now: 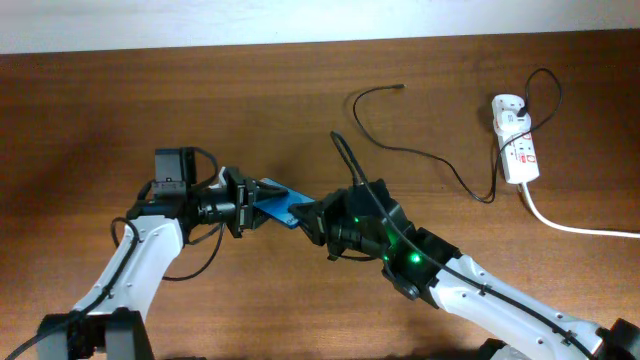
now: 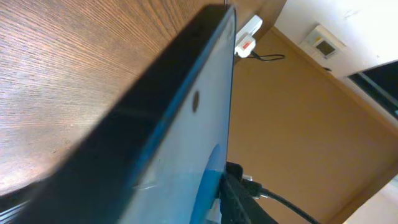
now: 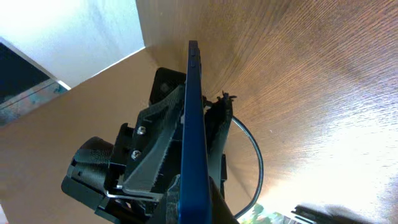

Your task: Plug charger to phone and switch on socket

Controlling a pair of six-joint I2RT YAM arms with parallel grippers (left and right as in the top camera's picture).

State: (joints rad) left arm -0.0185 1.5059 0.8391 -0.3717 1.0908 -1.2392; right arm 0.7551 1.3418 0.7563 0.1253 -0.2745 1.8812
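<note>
I should keep the phone in my left gripper and take the charger cable's tip with my right gripper, because both my grippers are holding the phone and the cable's tip lies loose.
The phone, blue screen, is held off the table between my two grippers. My left gripper is shut on its left end and my right gripper is shut on its right end. In the left wrist view the phone cuts across the middle of the frame, with the right gripper's black finger at its far end. In the right wrist view the phone is edge-on, clamped by the left gripper. The charger's black cable lies loose, tip at the back. The socket lies far right.
A white plug adapter sits in the socket's far end. The thick white cord runs off to the right edge. The socket also shows in the left wrist view. A pale wall borders the table's far edge.
</note>
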